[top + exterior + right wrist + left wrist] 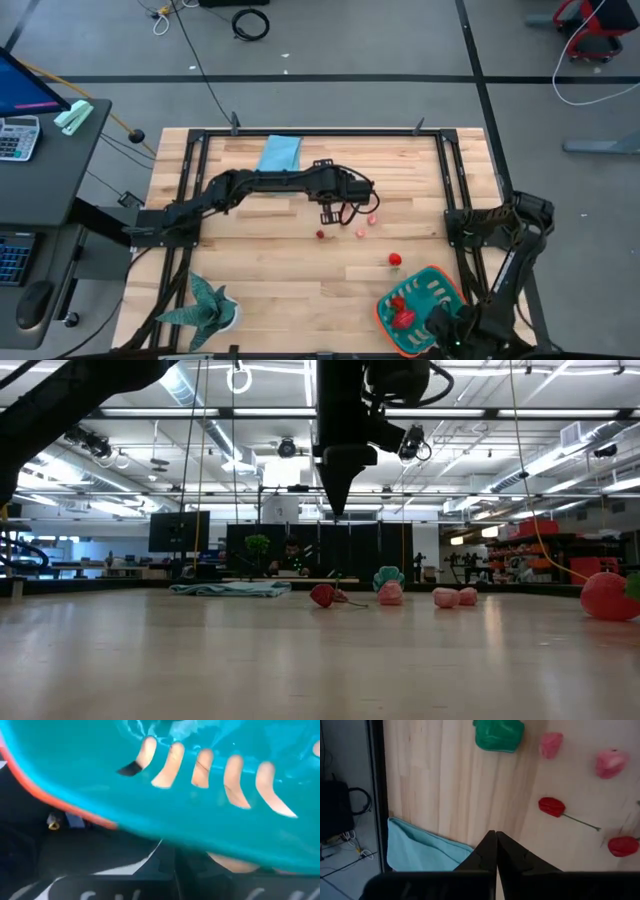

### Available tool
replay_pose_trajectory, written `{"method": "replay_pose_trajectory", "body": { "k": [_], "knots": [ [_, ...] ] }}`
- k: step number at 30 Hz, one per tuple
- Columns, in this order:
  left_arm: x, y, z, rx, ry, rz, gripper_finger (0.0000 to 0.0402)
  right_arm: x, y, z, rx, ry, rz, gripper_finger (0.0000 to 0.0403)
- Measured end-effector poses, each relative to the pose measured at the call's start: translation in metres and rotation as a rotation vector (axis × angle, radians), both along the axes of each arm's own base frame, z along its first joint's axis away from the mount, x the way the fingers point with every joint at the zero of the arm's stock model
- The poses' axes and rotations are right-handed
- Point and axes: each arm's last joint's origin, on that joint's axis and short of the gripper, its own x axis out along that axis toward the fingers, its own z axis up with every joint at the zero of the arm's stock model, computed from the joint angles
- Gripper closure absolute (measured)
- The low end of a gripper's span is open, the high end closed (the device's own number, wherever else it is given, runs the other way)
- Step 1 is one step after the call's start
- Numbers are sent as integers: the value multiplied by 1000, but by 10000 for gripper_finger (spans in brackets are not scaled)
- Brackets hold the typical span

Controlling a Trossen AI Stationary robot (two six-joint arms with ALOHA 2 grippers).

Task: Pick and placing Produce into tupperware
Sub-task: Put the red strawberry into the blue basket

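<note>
The teal tupperware is at the near edge, far from my left gripper. So my right gripper should first push it inward toward the nearest loose red produce piece.
Several small red and pink produce pieces lie loose mid-table: a red one, pink ones and a red one. The left wrist view also shows a green piece and a red one with a thin stem. My left gripper hangs shut above the table just beyond them, holding nothing. The teal basket with an orange rim sits at the near right, red produce lying inside it. My right gripper is shut at the container's near edge. My right gripper points down close against the basket's slotted teal wall, which fills its wrist view. I cannot tell whether the fingers touch it. My left gripper touches nothing.
A light blue folded cloth lies at the table's far edge. A green star-shaped plant stands at the near left corner. Black rails frame the table. Bare wood lies between the plant and the loose pieces.
</note>
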Motion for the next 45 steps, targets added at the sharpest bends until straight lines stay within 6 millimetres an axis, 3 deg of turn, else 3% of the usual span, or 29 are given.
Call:
{"method": "replay_pose_trajectory", "body": {
  "k": [10,13,19,25,31,34,39,45],
  "knots": [
    [-2,26,0,2,12,28,393,20,-35,-9,-248,112,-82,401],
    [-4,33,-1,-6,17,52,381,23,-35,-4,-202,86,-63,401],
    [-5,44,-1,-74,47,-17,369,10,-20,16,-37,-6,4,398],
    [-2,44,-2,-218,25,-126,336,-1,-11,44,102,-221,52,397],
    [3,24,-3,-200,68,-339,249,-6,-20,65,-52,-544,252,390],
    [7,6,-3,-182,83,-461,203,-2,-29,69,-188,-617,367,383],
    [17,-28,-6,-209,8,-591,152,12,-58,66,-359,-509,338,362],
    [29,-67,-28,-248,-99,-718,137,29,-89,55,-594,-319,412,326]
  ]
}}
